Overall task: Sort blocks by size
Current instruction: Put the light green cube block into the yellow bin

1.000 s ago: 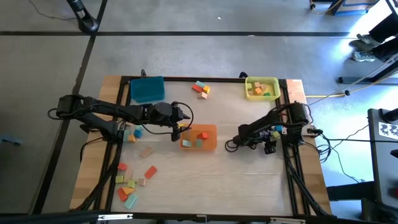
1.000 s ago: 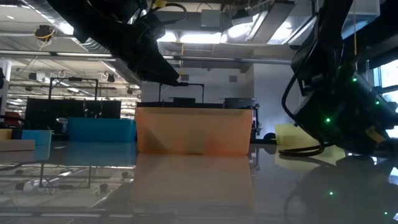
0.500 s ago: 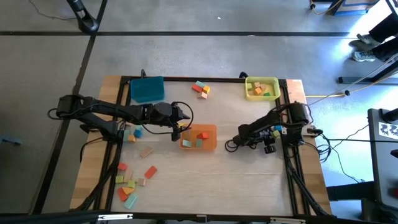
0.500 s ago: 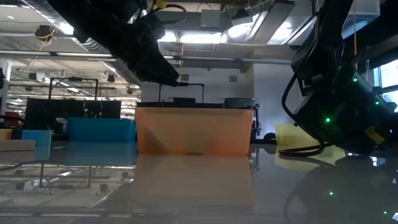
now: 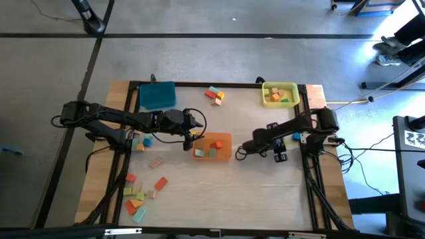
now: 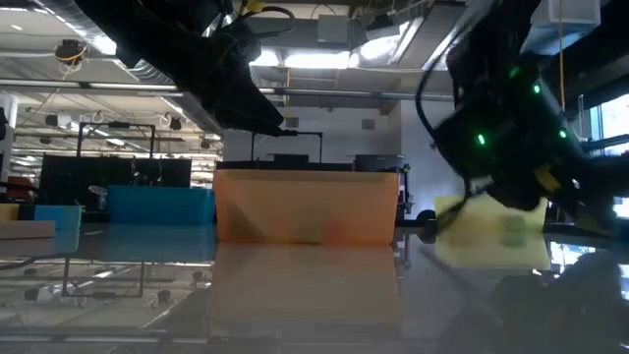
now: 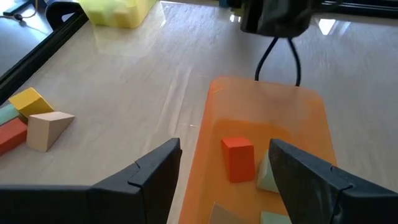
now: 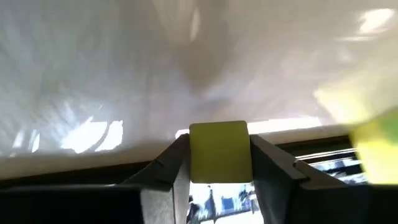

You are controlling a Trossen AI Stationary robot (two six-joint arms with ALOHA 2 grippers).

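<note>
The yellow-green block (image 8: 221,152) sits squarely between my right gripper's fingertips and the way is open, so that gripper should keep carrying the block until it hangs over the yellow tray (image 5: 280,95).
My right gripper (image 8: 219,163) is shut on a yellow-green block (image 8: 219,151). In the high view it (image 5: 244,149) hangs just right of the orange tray (image 5: 226,154). The tray holds a red block (image 7: 238,158) and a few pale ones. My left gripper (image 7: 224,168) stands open over the tray's left edge (image 5: 189,137), with nothing between its fingers. Loose blocks lie on the table at the far middle (image 5: 214,94), beside the left arm (image 5: 141,142) and at the near left (image 5: 139,194). My right gripper pinches the yellow-green block by two opposite sides (image 8: 194,155) between its two fingers (image 8: 268,163). The fingers slant downward toward the table's right side. The block sits square between the fingertips, lifted clear of the table.
A blue tray (image 5: 157,95) stands at the far left. A yellow tray (image 5: 279,93) with several blocks stands at the far right. Black frame rails (image 5: 199,83) run along the table's edges. Bare table lies in the near middle and near right.
My right gripper has risen from the table and gone toward the table's left, closer to the orange tray, its arm stretching out. The left arm has kept still.
</note>
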